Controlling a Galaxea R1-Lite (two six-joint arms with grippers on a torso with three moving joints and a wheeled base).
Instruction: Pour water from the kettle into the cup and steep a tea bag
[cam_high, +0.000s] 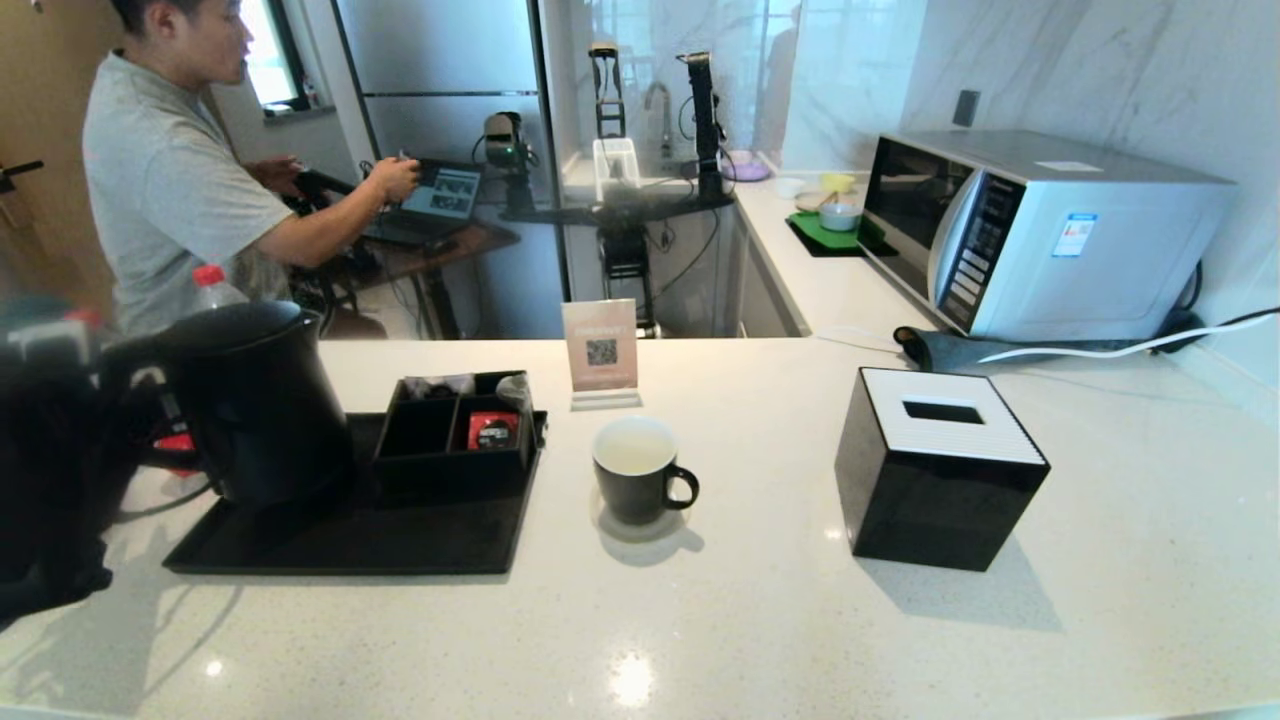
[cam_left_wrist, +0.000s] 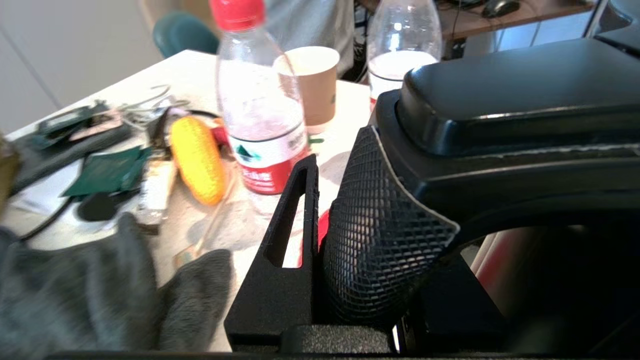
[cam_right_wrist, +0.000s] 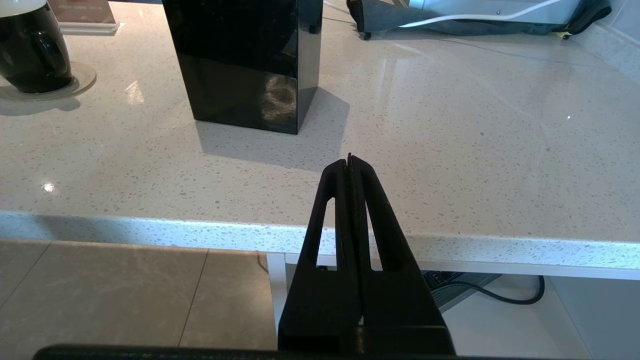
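The kettle (cam_high: 262, 408) is hanging upright above the clear end of the black tray (cam_high: 318, 522), so the robot's left gripper keeps bringing it down until the kettle's base sits there, then lets go.
The matte black kettle (cam_high: 255, 400) hangs upright above the left end of a black tray (cam_high: 350, 545). My left gripper (cam_high: 130, 385) is shut on its loop handle. In the left wrist view the textured handle (cam_left_wrist: 380, 225) fills the space between the fingers (cam_left_wrist: 295, 220), under the kettle's lid (cam_left_wrist: 500, 90). The black cup (cam_high: 640, 480) sits on a coaster mid-counter, with pale water (cam_high: 633, 455) inside; the cup (cam_right_wrist: 32, 50) also shows in the right wrist view. A red sachet (cam_high: 492, 432) lies in the organizer; I cannot tell if it is the tea bag. My right gripper (cam_right_wrist: 349, 161) is shut and empty before the counter's front edge.
A black organizer box (cam_high: 455, 435) stands on the tray. A black tissue box (cam_high: 940, 465) stands right of the cup, a QR sign (cam_high: 600, 350) behind it, a microwave (cam_high: 1040, 235) at the back right. Bottles (cam_left_wrist: 257, 110), a paper cup (cam_left_wrist: 312, 82) and a yellow corn cob (cam_left_wrist: 197, 160) crowd the kettle's far side.
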